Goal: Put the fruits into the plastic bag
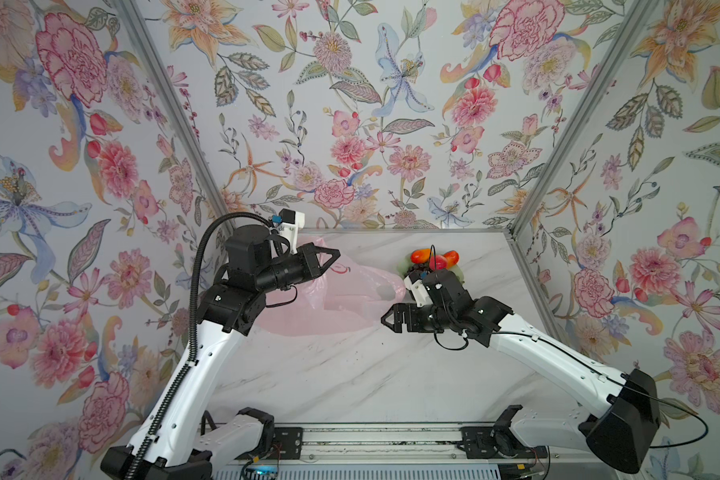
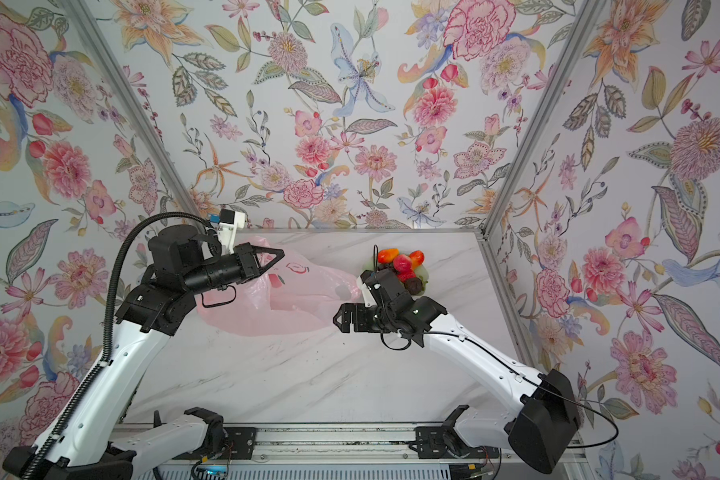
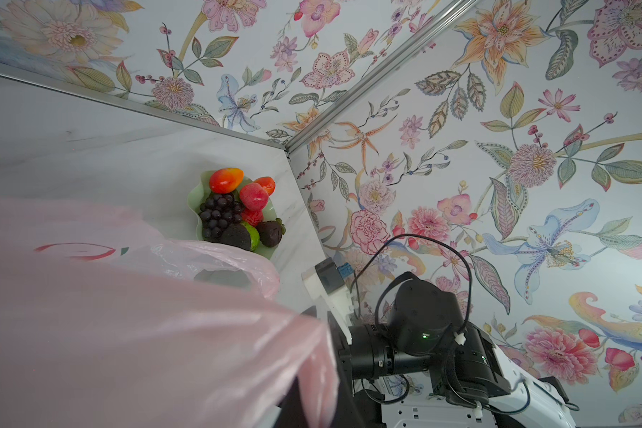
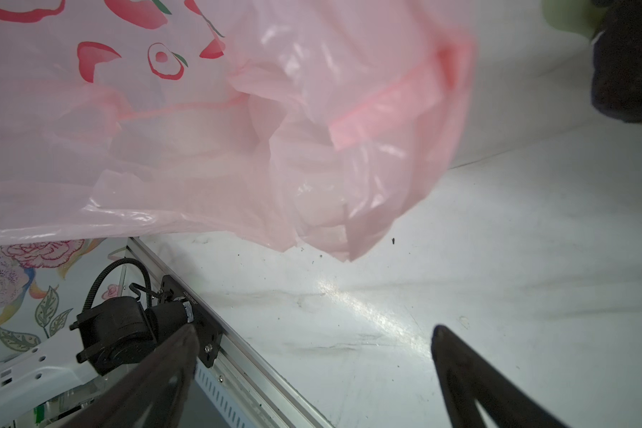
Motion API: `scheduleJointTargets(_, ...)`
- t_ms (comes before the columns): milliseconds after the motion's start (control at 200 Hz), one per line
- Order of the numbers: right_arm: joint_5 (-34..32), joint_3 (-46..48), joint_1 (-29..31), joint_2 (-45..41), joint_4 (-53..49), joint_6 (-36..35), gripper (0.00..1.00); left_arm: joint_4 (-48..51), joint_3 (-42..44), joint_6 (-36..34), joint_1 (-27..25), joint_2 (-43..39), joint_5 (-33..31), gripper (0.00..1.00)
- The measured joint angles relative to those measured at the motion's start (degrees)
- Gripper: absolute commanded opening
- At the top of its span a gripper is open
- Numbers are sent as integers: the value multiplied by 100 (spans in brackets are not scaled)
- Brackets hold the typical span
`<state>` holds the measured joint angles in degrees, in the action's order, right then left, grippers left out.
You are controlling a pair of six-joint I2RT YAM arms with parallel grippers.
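Note:
I expect the bag to open wide and empty when I lift the pink plastic bag's corner [image 1: 393, 283], because its thin, see-through layers [image 1: 328, 313] hang limp and apart.
The fruits [image 3: 238, 207] lie heaped in a pale green scalloped dish [image 3: 194, 198] at the table's back right. I make out orange-red mangoes [image 3: 226, 180], a pink-red peach [image 3: 253, 196], dark grapes [image 3: 217, 215] and dark brown ones [image 3: 271, 233]. In both top views the pile [image 1: 433, 258] [image 2: 404, 264] sits just behind my right wrist. The pink plastic bag [image 1: 350, 299] [image 2: 300, 299] [image 4: 238, 129] sprawls across the middle. My left gripper [image 1: 336, 253] [image 2: 281, 254] is shut on its upper edge and holds it raised. My right gripper [image 1: 384, 320] [image 2: 336, 320] [image 4: 312, 337] is open and empty, beside the bag's lower right corner.
The marble table [image 1: 350, 374] is walled by floral panels with metal corner posts [image 1: 558, 158]. A metal rail [image 1: 375, 440] with both arm bases runs along the front edge. The dish stands close to the right wall.

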<state>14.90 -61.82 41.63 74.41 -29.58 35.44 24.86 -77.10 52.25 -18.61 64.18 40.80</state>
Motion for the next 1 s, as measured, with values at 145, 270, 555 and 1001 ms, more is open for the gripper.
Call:
scheduleJointTargets(145, 229, -284, -378, 393, 173, -225, 94, -7, 9, 0, -13, 0, 83, 0)
scheduleJointTargets(270, 428, -750, -557, 892, 247, -433, 79, -2, 61, 0, -13, 0, 101, 0)
scheduleJointTargets(555, 577, -1327, -625, 1436, 197, -629, 0, 87, 85, -111, -13, 0, 96, 0)
scheduleJointTargets(1001, -1005, -3169, -59, 7, -1150, -426, 0, 4004, -2326, -1766, -92, 450, -2601, 0)
